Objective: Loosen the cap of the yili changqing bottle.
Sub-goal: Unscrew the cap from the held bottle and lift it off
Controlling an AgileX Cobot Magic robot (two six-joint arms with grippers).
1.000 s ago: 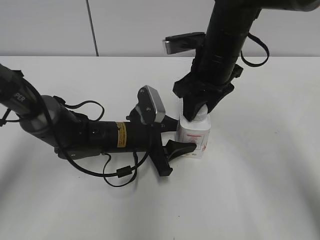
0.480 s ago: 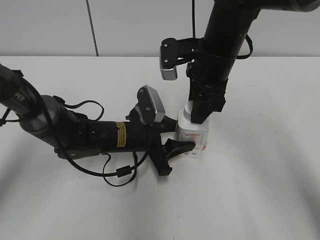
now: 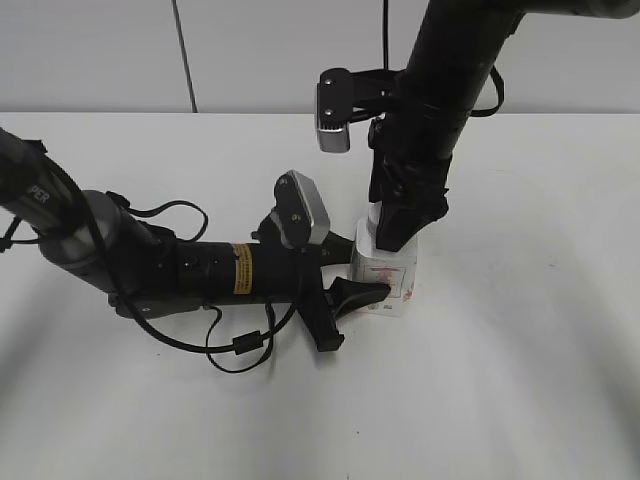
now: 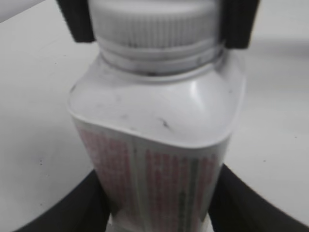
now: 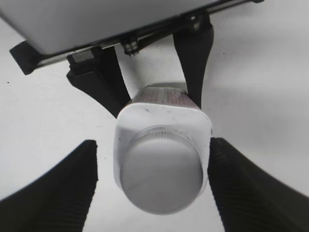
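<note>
Fine ribs point(image 5: 161, 133) go around the edge of the round cap, so I expect that the white cap point(image 5: 161, 171) will come off in one piece and show the bottle's neck when I lift.
The white yili changqing bottle point(image 3: 388, 282) stands upright on the table, with red print on its sides. My left gripper point(image 3: 364, 290) lies low and is shut on the bottle's lower body; the left wrist view shows its fingers point(image 4: 159, 215) pressed against both sides of the bottle point(image 4: 154, 121). The ribbed white cap point(image 4: 154, 21) sits on the neck. My right gripper point(image 3: 398, 228) hangs straight down over the cap. In the right wrist view its fingers point(image 5: 152, 150) straddle the cap point(image 5: 161, 176), open, with a gap on the left side.
The white table point(image 3: 520, 380) ends at a grey wall at the back. Black cable loops point(image 3: 240, 345) hang from the left arm. The right arm's wrist camera point(image 3: 335, 120) juts out to the left above the bottle.
My right gripper has turned about its upright axis over the cap, so its wrist camera now points to the left. The bottle and my left gripper have stayed put.
</note>
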